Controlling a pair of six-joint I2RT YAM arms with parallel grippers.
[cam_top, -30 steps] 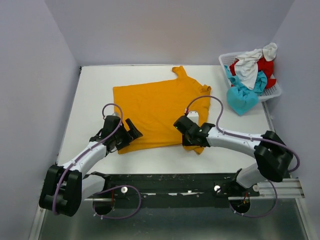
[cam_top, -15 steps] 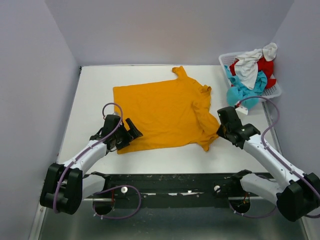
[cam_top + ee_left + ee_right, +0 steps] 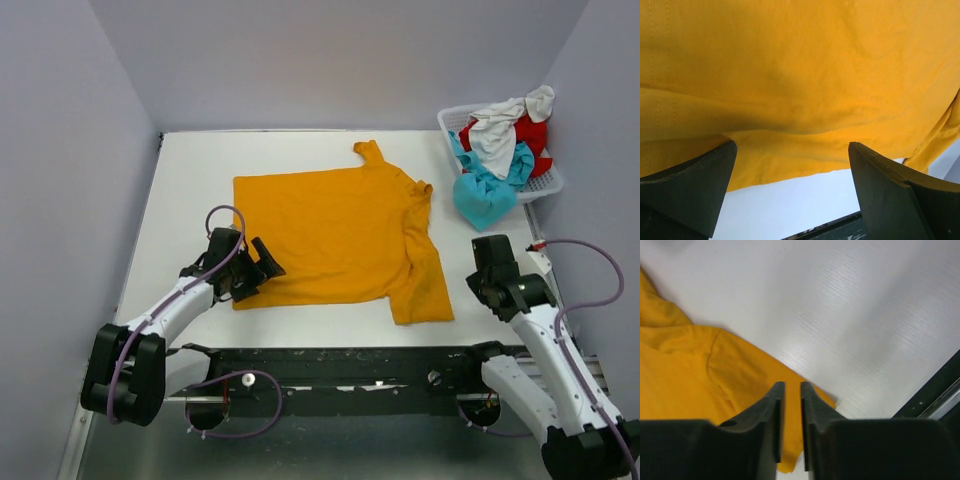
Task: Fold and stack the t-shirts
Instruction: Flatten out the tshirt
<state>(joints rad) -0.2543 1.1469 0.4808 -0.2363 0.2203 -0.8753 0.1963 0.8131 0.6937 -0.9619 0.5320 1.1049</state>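
Note:
The t-shirt's far sleeve (image 3: 369, 153) is bunched beside the collar, so next my right gripper grabs the collar edge (image 3: 422, 191) and pulls the t-shirt's far shoulder straight before folding.
The mustard-orange t-shirt (image 3: 340, 232) lies spread flat on the white table, collar to the far right and one sleeve reaching the near right. My left gripper (image 3: 264, 264) is open at the shirt's near-left corner. In the left wrist view the hem of the shirt (image 3: 805, 100) runs across ahead of the wide-apart fingers of that gripper (image 3: 792, 200), and nothing is held. My right gripper (image 3: 486, 252) hangs to the right of the shirt, off the cloth. In the right wrist view that gripper (image 3: 790, 387) has its fingers almost together and empty, above the shirt's near-right corner (image 3: 695, 370).
A white lattice basket (image 3: 548, 184) stands at the far right corner, holding crumpled white (image 3: 497, 133), red (image 3: 532, 130) and turquoise (image 3: 484, 196) shirts; the turquoise one spills over its near rim. A black rail (image 3: 330, 368) runs along the table's near edge.
My right arm has swung from the shirt's near-right part to the right and off the cloth. The shirt's right side was drawn out flatter and the shirt shifted slightly right. The left arm stayed.

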